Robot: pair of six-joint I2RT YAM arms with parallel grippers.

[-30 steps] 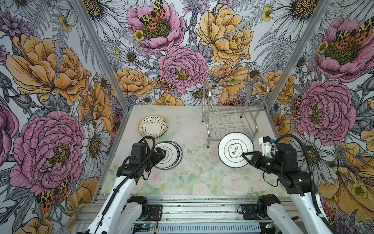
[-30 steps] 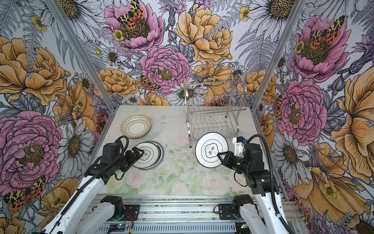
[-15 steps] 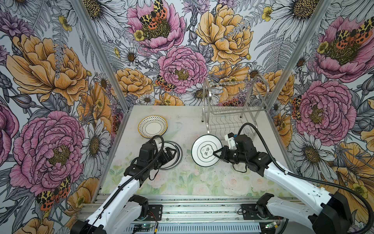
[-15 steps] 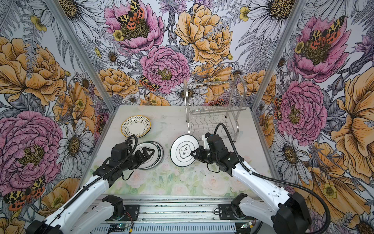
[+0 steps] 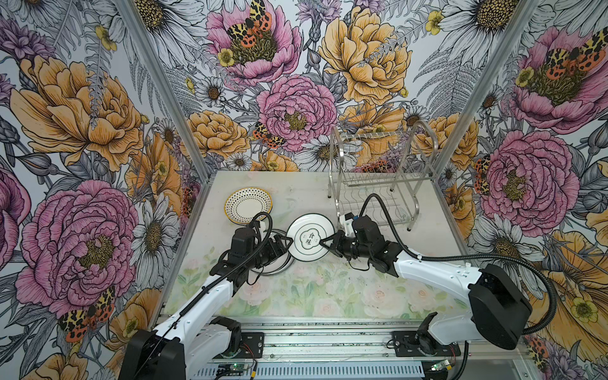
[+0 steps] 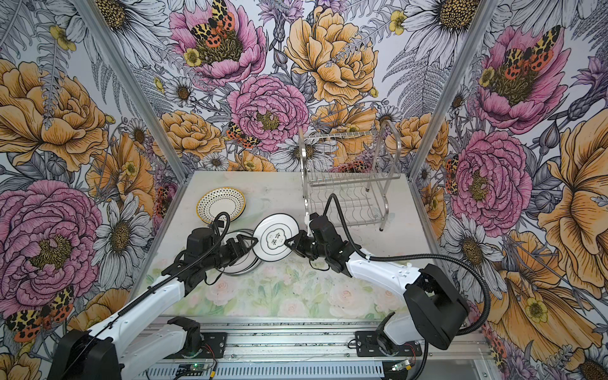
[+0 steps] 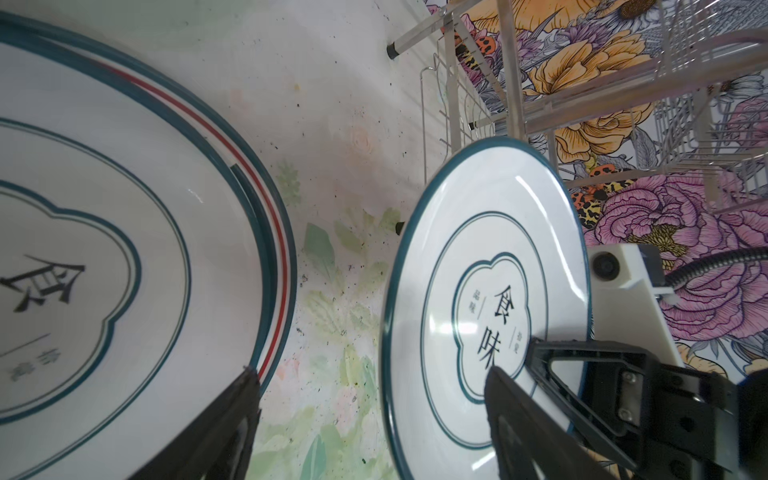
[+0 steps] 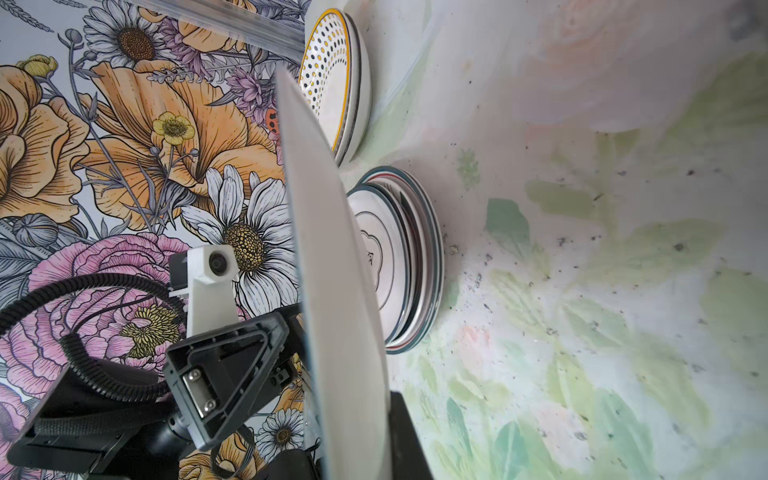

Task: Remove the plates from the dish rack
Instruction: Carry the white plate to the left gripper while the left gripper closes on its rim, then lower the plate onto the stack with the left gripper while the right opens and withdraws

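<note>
My left gripper should grasp the plate's opposite rim (image 5: 289,232), as my right gripper holds the plate by its rim (image 5: 330,235) away from the stack, and lower it there.
My right gripper (image 5: 324,244) (image 6: 289,244) is shut on the rim of a white plate (image 5: 308,237) (image 6: 275,239) with teal rings and black characters, held tilted above the table's middle. My left gripper (image 5: 285,244) (image 6: 250,245) stands open at that plate's opposite rim. In the left wrist view the rim passes between its fingers (image 7: 513,409), one of them in front of the plate (image 7: 486,291). The right wrist view has this plate (image 8: 332,270) edge-on. Below the left gripper lies a stack of plates (image 5: 279,266) (image 7: 104,249) (image 8: 409,257). The dish rack (image 5: 378,179) (image 6: 345,184) holds no plates.
Yellow-rimmed dotted plates (image 5: 248,205) (image 6: 221,204) (image 8: 338,83) lie at the back left of the table. The rack's legs and wires (image 7: 515,91) stand just behind the held plate. Flowered walls close in the table on three sides.
My right arm has carried the character plate from the right side leftward to the middle. My left gripper has moved rightward to meet the plate's rim, its fingers narrowing a little.
</note>
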